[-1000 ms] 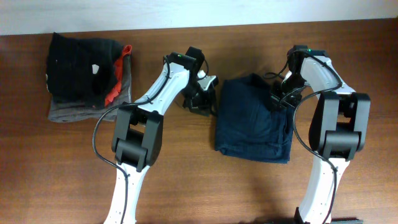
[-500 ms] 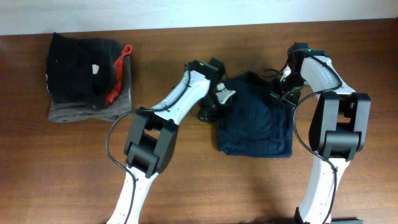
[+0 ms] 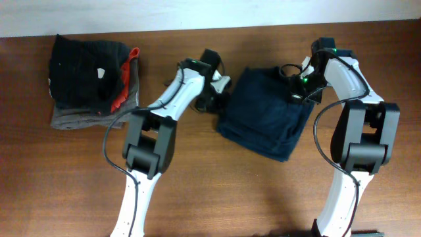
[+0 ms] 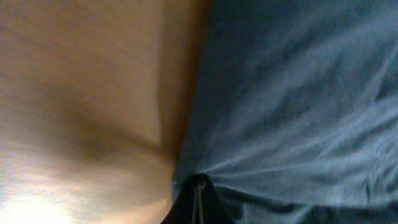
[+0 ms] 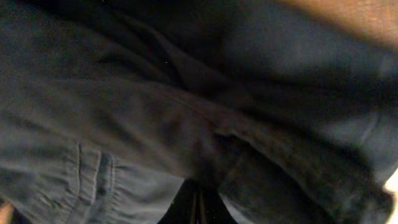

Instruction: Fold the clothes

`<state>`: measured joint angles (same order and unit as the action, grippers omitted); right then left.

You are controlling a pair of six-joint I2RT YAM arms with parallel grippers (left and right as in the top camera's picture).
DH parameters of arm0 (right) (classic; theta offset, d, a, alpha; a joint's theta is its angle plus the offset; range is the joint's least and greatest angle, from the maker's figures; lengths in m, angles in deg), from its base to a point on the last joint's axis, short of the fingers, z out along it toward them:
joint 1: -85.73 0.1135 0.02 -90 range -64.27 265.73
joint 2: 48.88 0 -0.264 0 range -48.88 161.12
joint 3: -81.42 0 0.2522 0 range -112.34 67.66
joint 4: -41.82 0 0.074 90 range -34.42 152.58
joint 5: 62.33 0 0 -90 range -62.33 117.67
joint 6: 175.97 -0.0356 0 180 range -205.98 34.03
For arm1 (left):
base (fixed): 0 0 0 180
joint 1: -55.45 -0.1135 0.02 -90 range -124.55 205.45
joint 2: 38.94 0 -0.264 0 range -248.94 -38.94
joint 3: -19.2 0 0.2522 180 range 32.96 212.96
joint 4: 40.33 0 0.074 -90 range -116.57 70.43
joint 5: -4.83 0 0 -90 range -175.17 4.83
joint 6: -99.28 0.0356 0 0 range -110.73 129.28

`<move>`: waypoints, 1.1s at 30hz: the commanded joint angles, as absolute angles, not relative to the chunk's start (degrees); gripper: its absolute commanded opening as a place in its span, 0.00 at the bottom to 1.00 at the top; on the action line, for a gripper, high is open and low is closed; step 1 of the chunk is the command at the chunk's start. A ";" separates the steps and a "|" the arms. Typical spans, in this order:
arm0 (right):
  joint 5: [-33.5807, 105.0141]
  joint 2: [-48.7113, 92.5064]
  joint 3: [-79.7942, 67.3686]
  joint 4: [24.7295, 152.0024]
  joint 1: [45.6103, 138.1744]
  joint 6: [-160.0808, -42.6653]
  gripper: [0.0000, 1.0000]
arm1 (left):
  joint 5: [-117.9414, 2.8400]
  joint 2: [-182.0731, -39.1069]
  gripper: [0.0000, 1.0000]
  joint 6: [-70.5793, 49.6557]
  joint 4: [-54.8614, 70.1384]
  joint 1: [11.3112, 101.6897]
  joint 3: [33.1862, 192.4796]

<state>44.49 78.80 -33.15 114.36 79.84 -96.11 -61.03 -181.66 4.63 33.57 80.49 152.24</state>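
Observation:
I should use my left gripper to pull the pinched edge (image 3: 224, 121) toward the stack and turn the garment squarer before I fold further, because the dark blue garment's near edge (image 3: 253, 145) slants.
A folded dark blue garment (image 3: 266, 118) lies on the wooden table, turned at an angle. My left gripper (image 3: 220, 99) is shut on its left edge; the left wrist view shows the cloth (image 4: 298, 93) puckered where the fingertips (image 4: 199, 186) pinch it. My right gripper (image 3: 304, 89) is shut on the garment's upper right part; the right wrist view shows dark folds and a seam (image 5: 155, 124) bunched at the fingertips (image 5: 198, 196).
A stack of folded clothes (image 3: 92, 76), black on top with red and grey beneath, sits at the far left of the table (image 3: 197, 178). A pale wall strip runs along the far edge.
The garment has been dragged and rotated; its lower edge now slants down to the right. The left gripper swung right, then back left with the edge. The right gripper shifted slightly up.

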 commanded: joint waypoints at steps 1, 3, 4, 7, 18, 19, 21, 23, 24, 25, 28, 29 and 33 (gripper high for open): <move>43.51 77.18 -33.89 112.49 80.73 -90.90 0.05 | -69.99 -184.24 0.01 3.34 30.42 77.38 152.33; 43.53 77.18 -33.89 112.79 80.73 -90.88 0.05 | -69.75 -184.24 0.01 1.79 29.44 76.49 153.51; 43.84 77.18 -33.89 114.89 81.13 -91.91 0.05 | -68.39 -184.24 0.01 1.07 28.35 75.66 155.21; 43.97 77.18 -33.81 120.24 82.44 -96.17 0.04 | -65.81 -184.24 0.01 0.72 27.67 74.39 159.26; 44.73 75.15 -34.81 124.97 88.73 -94.34 0.04 | -55.78 -184.22 0.11 3.41 51.47 69.60 186.95; 42.90 73.91 -35.45 123.89 88.69 -93.70 0.04 | -55.78 -184.22 0.13 5.00 54.82 70.13 188.74; 39.03 72.16 -36.69 122.50 88.19 -93.88 0.04 | -55.85 -184.22 0.15 7.01 58.49 71.44 190.10; 35.79 70.50 -37.81 119.65 86.83 -93.94 0.04 | -56.81 -184.24 0.16 7.91 62.38 73.91 190.27; 35.55 70.10 -37.94 117.62 85.83 -93.92 0.04 | -58.58 -184.39 0.16 7.89 63.95 75.48 190.08; 35.57 70.08 -37.94 116.51 85.15 -93.92 0.04 | -59.89 -184.52 0.16 7.84 64.59 76.40 189.94; 35.40 70.85 -37.87 112.68 82.33 -93.90 0.04 | -65.81 -185.48 0.16 7.82 65.92 80.49 189.68; 35.31 71.79 -37.87 110.74 80.76 -93.90 0.04 | -68.72 -186.53 0.13 7.82 65.92 82.59 189.64; 36.16 75.48 -37.81 108.66 78.05 -93.85 0.04 | -73.24 -190.55 0.10 7.80 65.50 86.30 189.64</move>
<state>36.67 72.33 -37.50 108.81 79.31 -94.49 -66.77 -185.81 6.71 65.57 84.44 189.53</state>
